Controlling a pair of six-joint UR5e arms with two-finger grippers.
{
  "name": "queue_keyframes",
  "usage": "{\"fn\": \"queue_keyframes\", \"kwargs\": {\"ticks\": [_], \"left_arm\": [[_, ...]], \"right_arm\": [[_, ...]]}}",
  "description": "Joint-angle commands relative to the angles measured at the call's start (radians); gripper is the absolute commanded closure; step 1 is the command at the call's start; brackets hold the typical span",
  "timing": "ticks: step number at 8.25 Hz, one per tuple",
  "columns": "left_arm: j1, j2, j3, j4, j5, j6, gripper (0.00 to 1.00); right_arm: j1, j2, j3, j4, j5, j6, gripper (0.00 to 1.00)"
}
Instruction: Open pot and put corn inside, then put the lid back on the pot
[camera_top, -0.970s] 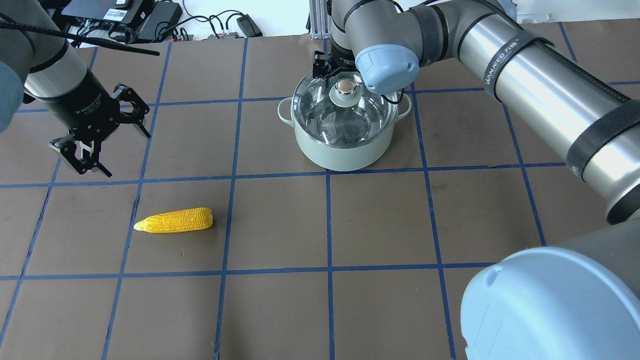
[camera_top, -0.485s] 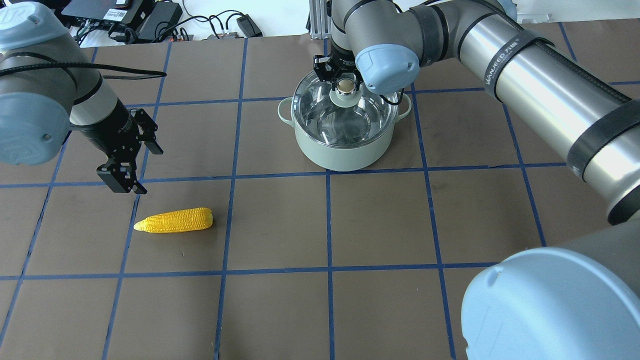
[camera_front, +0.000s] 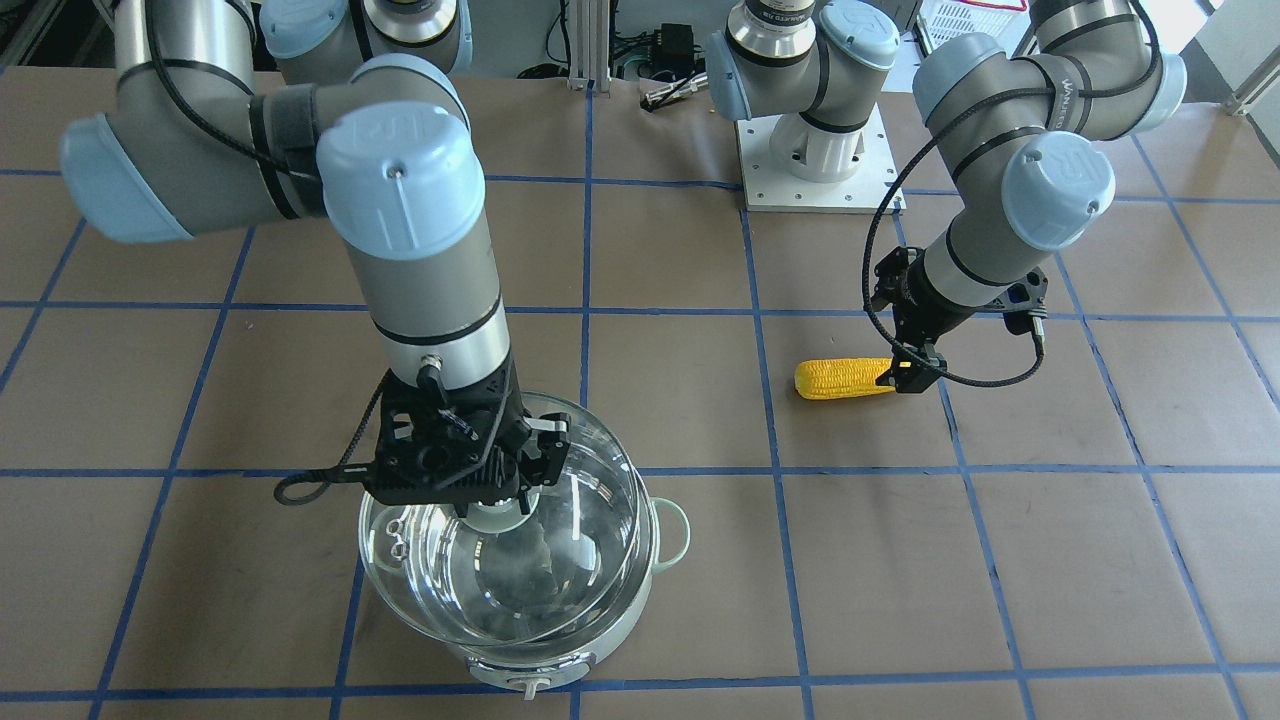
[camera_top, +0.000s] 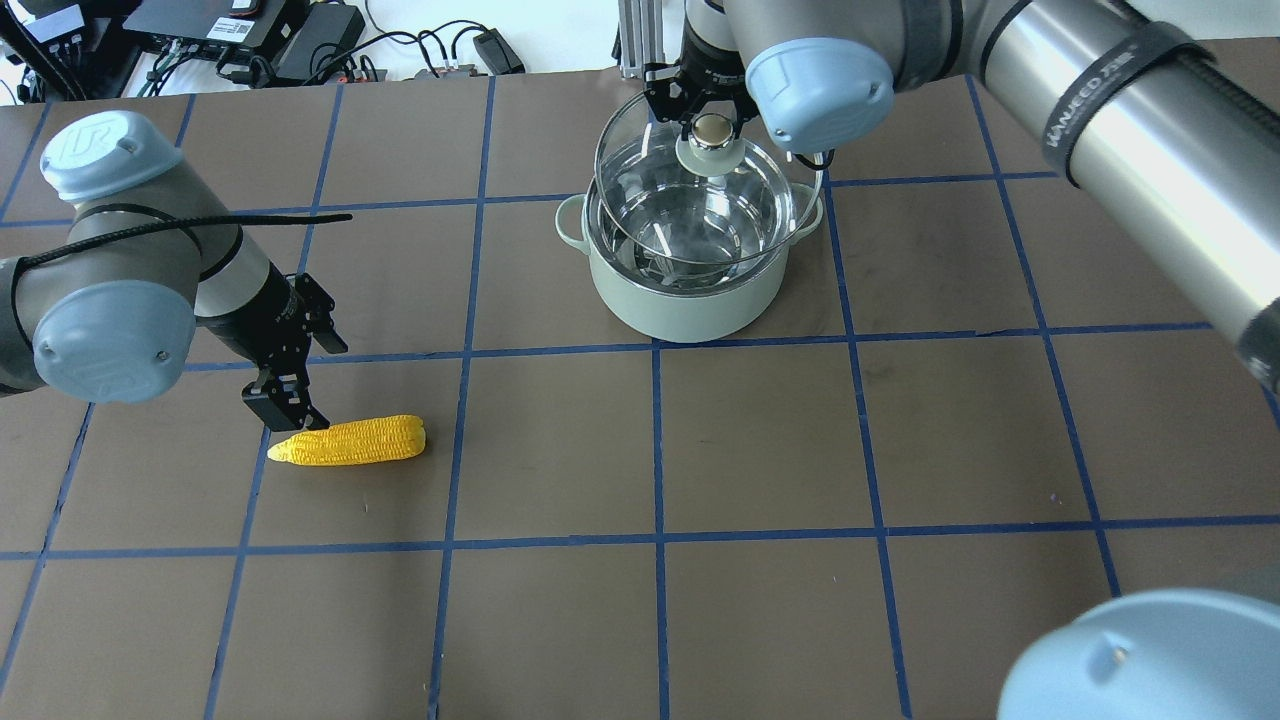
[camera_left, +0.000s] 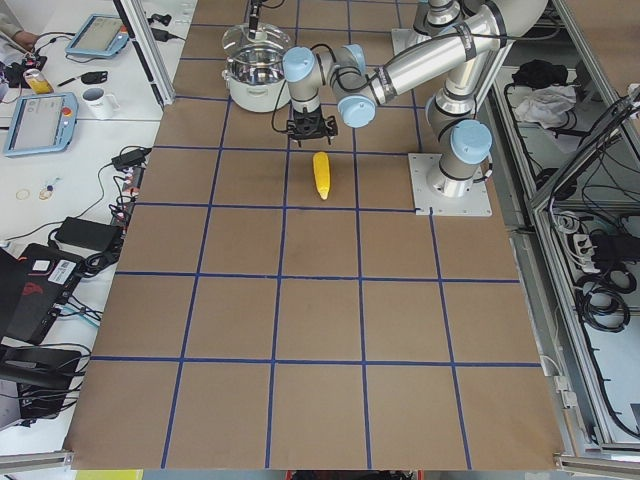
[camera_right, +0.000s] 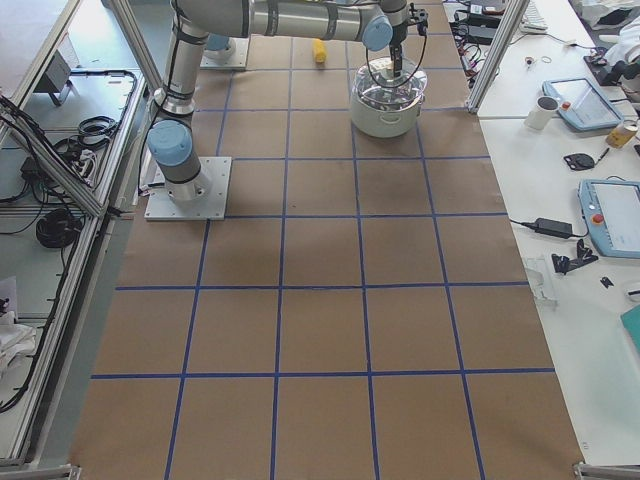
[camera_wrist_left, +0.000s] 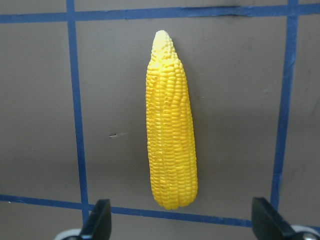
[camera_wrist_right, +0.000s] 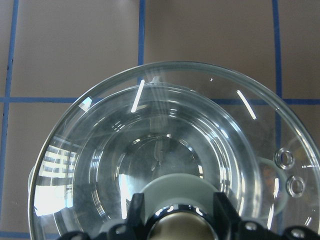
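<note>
The yellow corn (camera_front: 842, 378) will lie completely below the pot's rim when I lower it in, because the pot's opening (camera_front: 534, 546) looks wider than the yellow corn is long.
The mint-green pot (camera_top: 685, 300) stands at the back centre of the table. My right gripper (camera_top: 712, 128) is shut on the knob of the clear glass lid (camera_top: 650, 200) and holds the lid a little above the pot's rim. In the right wrist view the knob (camera_wrist_right: 177, 222) sits between the fingers, with the lid's glass (camera_wrist_right: 150, 125) below. The yellow corn (camera_top: 350, 441) lies flat at the left front. My left gripper (camera_top: 305, 380) is open, hovering just behind the corn's blunt end. In the left wrist view the corn (camera_wrist_left: 170, 125) lies lengthwise ahead of the open fingertips (camera_wrist_left: 100, 220).
The brown table has a grid of blue tape (camera_top: 657, 440). Cables and power boxes (camera_top: 300, 40) lie beyond the far edge. The left arm's base plate (camera_front: 815, 160) is at the robot's side of the table.
My left gripper has moved down and forward to the corn. My right gripper has closed on the lid's knob and lifted the lid off the pot.
</note>
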Motion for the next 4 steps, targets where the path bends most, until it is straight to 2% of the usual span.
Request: {"fn": "queue_keyframes", "kwargs": {"ticks": [1,4], "left_arm": [[0.032,-0.002,-0.108,0.077,-0.001,0.007,0.00],[0.040,-0.036,-0.173,0.224,0.002,0.030,0.00]], "right_arm": [[-0.096,-0.195,0.035,0.213,-0.001,-0.155,0.69],[-0.195,-0.428,0.146,0.417,-0.012,-0.264,0.70]]}}
